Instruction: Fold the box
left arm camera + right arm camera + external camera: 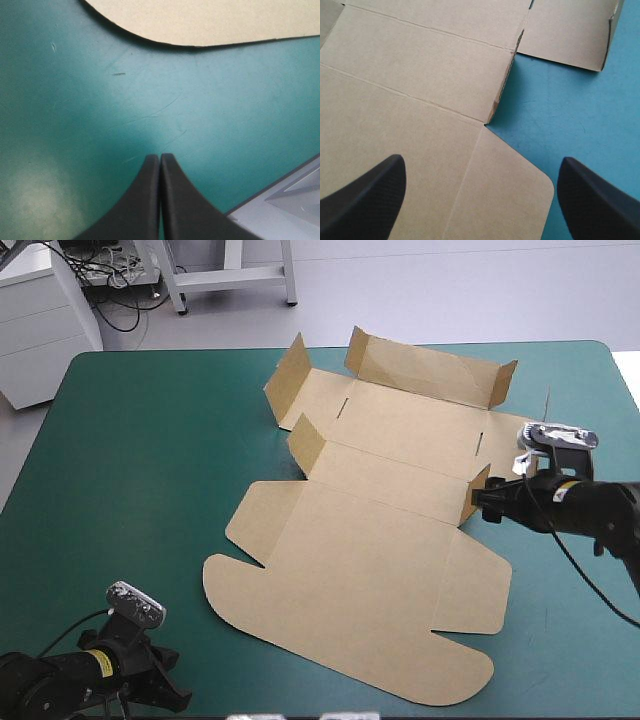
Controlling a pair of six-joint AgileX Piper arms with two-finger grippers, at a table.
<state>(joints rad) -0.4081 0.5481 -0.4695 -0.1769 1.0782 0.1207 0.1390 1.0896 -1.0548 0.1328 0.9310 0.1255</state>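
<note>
The flat panels are joined to the small raised flap (pixel 475 496) by unbroken creases (pixel 383 503), so the whole brown box will turn around still spread out when I pull.
The brown box (pixel 370 540) lies as a mostly flat sheet across the middle of the table. Its far wall (pixel 430 370) and small side flaps (pixel 285 375) stand up, and its rounded lid panel is nearest the front edge. My right gripper (pixel 487 502) is open at the box's right side, by a small raised flap (pixel 478 488). In the right wrist view that gripper (pixel 480 160) hovers over the board (pixel 420 75), one finger above the bare cover. My left gripper (pixel 168 687) is shut near the front left corner, apart from the box. In the left wrist view that gripper (pixel 160 156) points at the box's curved edge (pixel 210 20).
Bare teal-green cover (pixel 130 460) stretches left of the box and along its right side (pixel 570 620). The table's front edge (pixel 280 210) shows close beside my left gripper.
</note>
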